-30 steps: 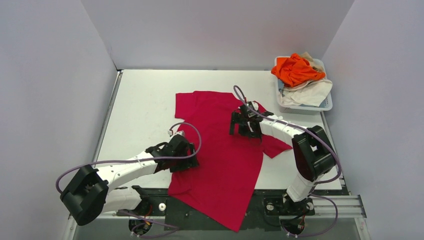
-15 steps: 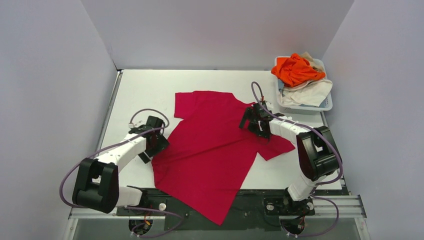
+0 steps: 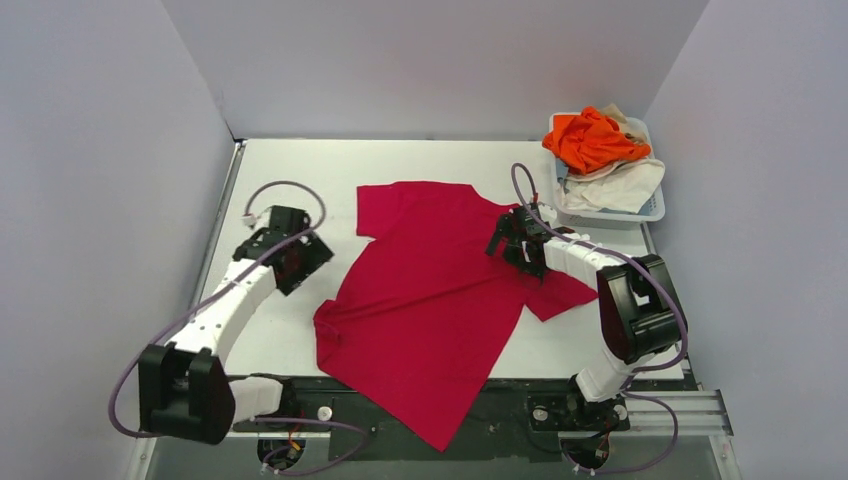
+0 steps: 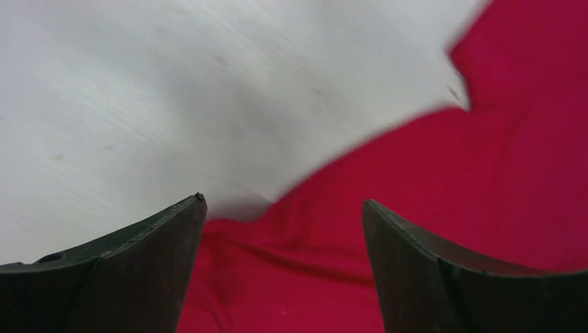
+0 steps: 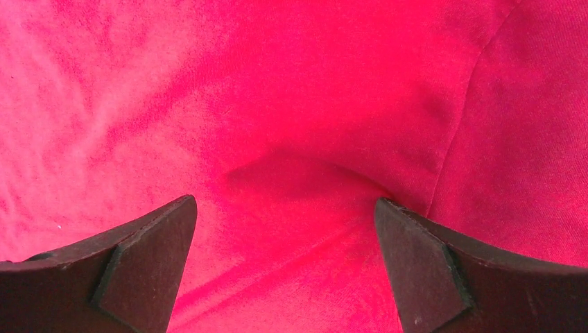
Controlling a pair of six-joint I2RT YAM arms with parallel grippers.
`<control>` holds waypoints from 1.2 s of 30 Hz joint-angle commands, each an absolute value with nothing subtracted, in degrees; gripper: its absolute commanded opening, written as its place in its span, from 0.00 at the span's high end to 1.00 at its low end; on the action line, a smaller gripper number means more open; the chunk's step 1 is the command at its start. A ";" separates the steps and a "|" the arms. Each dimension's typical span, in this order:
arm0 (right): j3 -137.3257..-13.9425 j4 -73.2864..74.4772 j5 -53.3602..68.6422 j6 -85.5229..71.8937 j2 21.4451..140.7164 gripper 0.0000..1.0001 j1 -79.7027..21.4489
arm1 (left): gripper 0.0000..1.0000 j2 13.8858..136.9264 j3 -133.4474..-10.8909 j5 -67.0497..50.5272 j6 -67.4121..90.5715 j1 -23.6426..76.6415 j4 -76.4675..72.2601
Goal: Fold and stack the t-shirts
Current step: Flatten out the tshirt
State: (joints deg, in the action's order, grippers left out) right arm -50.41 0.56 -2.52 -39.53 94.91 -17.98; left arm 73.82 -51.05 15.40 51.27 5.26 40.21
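Note:
The crimson red t-shirt's hem is hanging over the table's near edge (image 3: 408,400), so the robot's left gripper should grab the folded hem corner (image 3: 327,332) and swing it toward the back.
The crimson red t-shirt (image 3: 430,300) lies spread and skewed on the white table, its hem hanging over the near edge. My left gripper (image 3: 310,258) is open and empty, just left of the shirt's left edge; its wrist view shows the shirt's edge (image 4: 430,208) and bare table between the jaws. My right gripper (image 3: 503,243) is open, low over the shirt near its right shoulder seam (image 5: 457,132), holding nothing. The orange t-shirt (image 3: 590,138) and the cream-white t-shirt (image 3: 615,182) lie heaped in the basket at the back right.
The white plastic basket (image 3: 652,207) stands at the table's back right corner. White walls enclose the table on the left, back and right. Bare table (image 3: 280,180) shows at the back left.
My left gripper moved back and left off the shirt's left side. The shirt shifted left and skewed. My right gripper moved right toward the shoulder.

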 commanded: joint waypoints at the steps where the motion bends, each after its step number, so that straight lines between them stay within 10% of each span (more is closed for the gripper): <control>1: -47.99 9.50 -5.30 -39.47 94.08 0.04 -17.31 | 0.07 66.55 -49.69 0.84 48.31 24.29 31.14; 12: -46.89 10.49 -6.68 -38.91 94.09 0.04 -17.16 | 0.06 77.06 -45.50 9.63 58.24 43.98 36.71; 23: -46.57 12.30 -8.76 -38.28 92.68 0.04 -16.96 | 0.06 64.13 -40.42 34.19 63.68 6.71 49.73; 29: -46.78 11.86 -6.85 -35.67 90.23 0.04 -17.68 | 0.06 60.91 -43.99 21.96 58.14 -0.71 45.41; 36: -51.86 15.31 -9.13 -27.29 82.82 0.03 -24.89 | 0.06 55.12 -39.83 10.15 56.47 17.10 37.26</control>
State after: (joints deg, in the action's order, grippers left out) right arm -47.83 10.37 -6.85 -33.47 87.70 -20.45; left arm 58.26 -41.01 17.56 57.69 9.65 41.87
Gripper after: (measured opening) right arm 0.969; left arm 0.938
